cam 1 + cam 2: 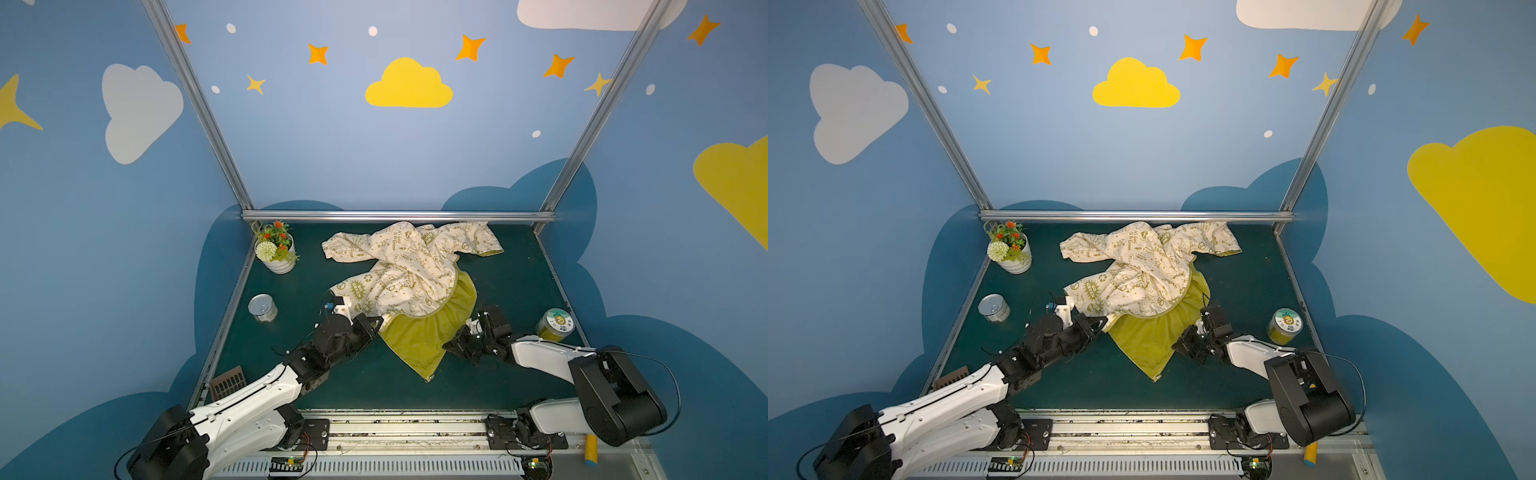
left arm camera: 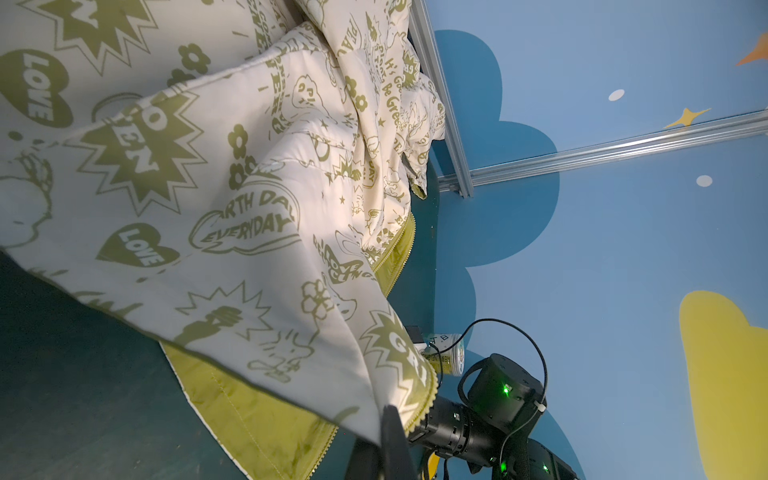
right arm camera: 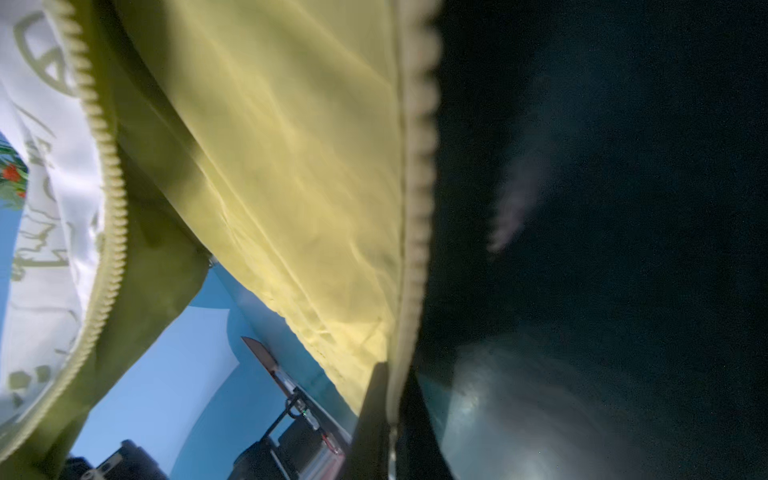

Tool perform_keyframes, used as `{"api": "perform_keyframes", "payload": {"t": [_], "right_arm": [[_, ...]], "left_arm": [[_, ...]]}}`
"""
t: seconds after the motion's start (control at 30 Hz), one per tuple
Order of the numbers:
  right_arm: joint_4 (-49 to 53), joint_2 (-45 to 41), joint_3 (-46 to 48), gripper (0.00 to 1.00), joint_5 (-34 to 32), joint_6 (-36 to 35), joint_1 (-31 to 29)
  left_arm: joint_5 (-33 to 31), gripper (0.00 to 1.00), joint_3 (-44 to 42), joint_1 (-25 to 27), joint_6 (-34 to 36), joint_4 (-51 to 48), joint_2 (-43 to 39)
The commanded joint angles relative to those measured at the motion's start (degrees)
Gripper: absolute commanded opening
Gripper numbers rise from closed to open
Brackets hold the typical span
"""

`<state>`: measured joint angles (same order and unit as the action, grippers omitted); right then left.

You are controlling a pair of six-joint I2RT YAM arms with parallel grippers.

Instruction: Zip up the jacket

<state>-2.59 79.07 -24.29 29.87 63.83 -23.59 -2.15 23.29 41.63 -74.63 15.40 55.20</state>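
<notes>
The lining panel is lying open and its zipper edge (image 1: 437, 365) is away from the printed panel's corner (image 1: 388, 320), so my right gripper should fold that zipper edge over toward the printed panel's corner.
The jacket (image 1: 409, 266) (image 1: 1142, 266) lies crumpled on the dark green table, unzipped, with its cream printed side up and a yellow-green lining panel (image 1: 419, 338) spread toward the front. My left gripper (image 1: 376, 323) (image 1: 1102, 325) is shut on the lower corner of the printed front panel, at its olive zipper edge (image 2: 422, 409). In the left wrist view the gripper (image 2: 390, 434) pinches that corner. My right gripper (image 1: 452, 340) (image 1: 1180, 341) is shut on the zipper edge (image 3: 417, 208) of the lining panel. In the right wrist view the gripper (image 3: 392, 403) clamps the toothed strip.
A white pot of flowers (image 1: 276, 249) stands at the back left. A tin can (image 1: 262, 308) sits at the left. A green-lidded jar (image 1: 555, 326) is beside the right arm. A brown grid piece (image 1: 228, 384) lies at the front left. A metal rail (image 1: 399, 216) bounds the back.
</notes>
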Motion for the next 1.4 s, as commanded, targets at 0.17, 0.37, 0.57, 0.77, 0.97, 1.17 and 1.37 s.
{"api": "perform_keyframes", "payload": {"t": [0.17, 0.37, 0.57, 0.77, 0.97, 1.17, 1.37], "right_arm": [[7.43, -3.89, -3.76, 0.00, -0.98, -5.25, 1.45], [13.09, -7.61, -3.81, 0.00, -0.40, -8.46, 6.30], [30.36, -15.58, -7.55, 0.00, -8.16, -17.20, 10.19], [42.17, -25.18, -11.73, 0.00, -18.49, -20.83, 11.69], [46.58, -23.92, -19.59, 0.00, -21.43, -21.57, 7.89], [38.52, -9.86, -25.98, 0.00, -18.12, -18.00, -7.16], [28.44, 4.35, -32.88, 0.00, -12.04, -15.32, -16.02]], "left_arm": [[0.07, 0.03, 2.79, -0.05, 3.07, 1.38, 1.91], [-2.38, 0.03, 9.47, -0.49, 10.50, -5.44, 2.04], [2.22, 0.03, 15.01, -0.10, 12.86, -4.85, 9.85], [2.35, 0.03, 16.34, 0.30, 12.68, 0.73, 16.56], [0.44, 0.03, 16.04, 0.21, 12.20, -3.67, 17.39], [-0.44, 0.03, 10.47, -0.85, 5.36, 0.22, 19.36], [0.43, 0.03, 9.46, -2.74, 4.88, -2.57, 20.29]]}}
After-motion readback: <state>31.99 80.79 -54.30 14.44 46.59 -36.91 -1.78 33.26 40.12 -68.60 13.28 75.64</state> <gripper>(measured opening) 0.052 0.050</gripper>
